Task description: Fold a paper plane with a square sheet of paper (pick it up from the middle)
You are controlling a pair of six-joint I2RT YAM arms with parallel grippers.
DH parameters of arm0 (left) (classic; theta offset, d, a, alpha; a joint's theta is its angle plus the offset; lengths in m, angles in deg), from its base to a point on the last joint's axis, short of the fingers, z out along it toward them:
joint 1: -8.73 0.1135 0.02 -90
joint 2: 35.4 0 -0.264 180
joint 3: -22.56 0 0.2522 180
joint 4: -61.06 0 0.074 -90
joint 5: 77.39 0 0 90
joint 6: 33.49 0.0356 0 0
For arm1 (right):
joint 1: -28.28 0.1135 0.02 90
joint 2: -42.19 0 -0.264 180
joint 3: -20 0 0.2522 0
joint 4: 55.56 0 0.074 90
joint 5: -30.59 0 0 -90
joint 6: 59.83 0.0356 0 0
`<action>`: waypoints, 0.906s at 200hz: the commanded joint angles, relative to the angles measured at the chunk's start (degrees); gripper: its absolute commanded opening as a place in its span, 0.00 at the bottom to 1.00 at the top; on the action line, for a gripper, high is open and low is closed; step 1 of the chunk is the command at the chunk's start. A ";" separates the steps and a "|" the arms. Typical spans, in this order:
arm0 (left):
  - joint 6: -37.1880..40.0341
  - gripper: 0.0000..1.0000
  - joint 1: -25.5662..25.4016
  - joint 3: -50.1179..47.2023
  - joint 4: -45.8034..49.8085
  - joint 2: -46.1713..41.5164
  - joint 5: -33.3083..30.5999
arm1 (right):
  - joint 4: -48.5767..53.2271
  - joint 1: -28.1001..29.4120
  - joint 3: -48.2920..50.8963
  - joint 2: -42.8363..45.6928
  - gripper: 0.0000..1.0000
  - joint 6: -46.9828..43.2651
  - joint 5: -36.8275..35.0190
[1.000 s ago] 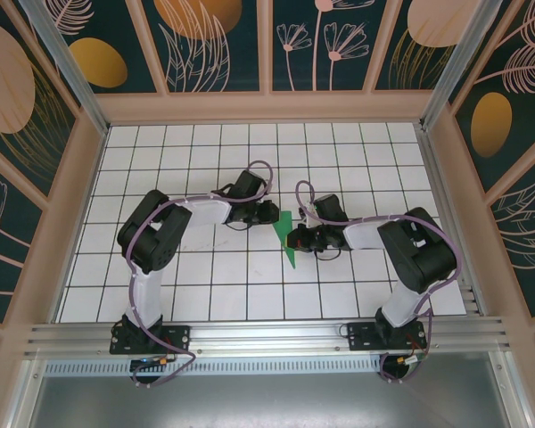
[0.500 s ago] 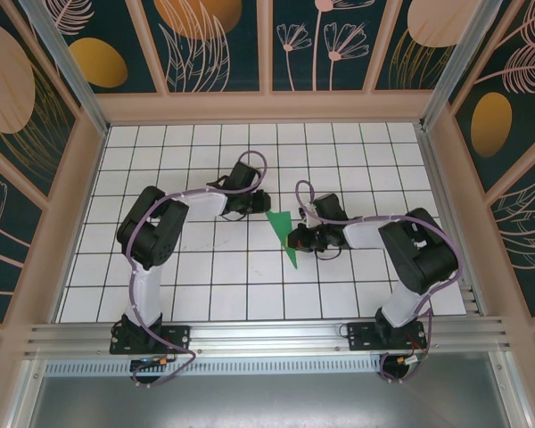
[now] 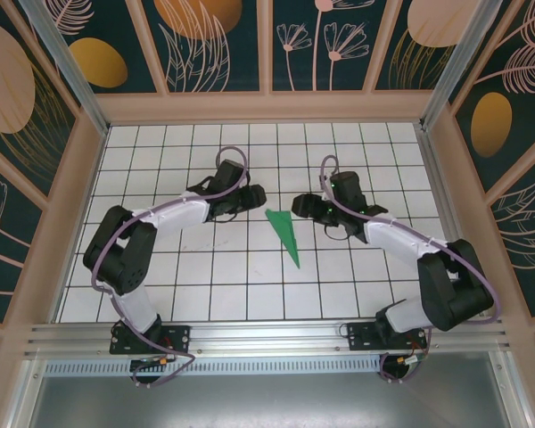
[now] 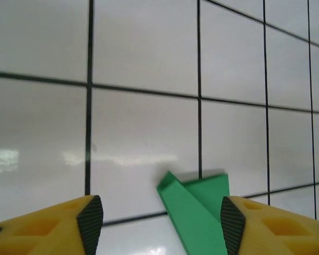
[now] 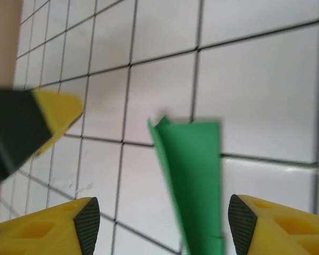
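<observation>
I should use my left gripper to pinch partway [image 3: 283, 238] along the paper plane's raised folded edge [image 5: 169, 172], because that edge is on my left gripper's side. My right gripper should close in after that.
The square sheet of paper is folded into a slim green paper plane [image 3: 283, 235]. It lies free on the white grid table, wide end to the rear and sharp nose toward the near edge. My left gripper [image 3: 256, 194] hangs just left of its wide end, open and holding nothing. My right gripper [image 3: 298, 207] hangs just right of that end, also open and holding nothing. In the left wrist view the creased paper plane [image 4: 199, 212] lies below, between the open fingertips [image 4: 90, 223]. In the right wrist view the paper plane [image 5: 194, 175] lies beneath my right gripper [image 5: 165, 223].
The white grid table [image 3: 196, 276] is walled by wooden rails and patterned panels [image 3: 214, 45]. A yellow finger of the left gripper [image 5: 56, 114] shows at the left in the right wrist view. An aluminium rail [image 3: 267, 334] runs along the near edge.
Both grippers have opened, let go of the green paper and drawn back from it, the left to the left, the right up and to the right. The plane now lies on the table.
</observation>
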 commanded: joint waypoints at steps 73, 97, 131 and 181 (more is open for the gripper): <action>-16.53 0.77 -18.01 7.88 14.23 7.55 -10.92 | -3.50 -8.34 7.63 1.53 0.90 -2.76 -5.98; -17.65 0.75 -19.94 14.40 21.88 12.43 -13.83 | -5.48 -9.15 9.40 1.57 0.90 -0.99 -6.26; -19.56 0.66 -20.68 18.62 28.25 14.32 -17.69 | -6.47 -9.77 10.68 1.37 0.89 0.03 -5.51; -18.46 0.42 -20.63 19.32 28.43 13.46 -19.44 | -7.52 -9.82 11.04 1.09 0.86 -0.11 -1.72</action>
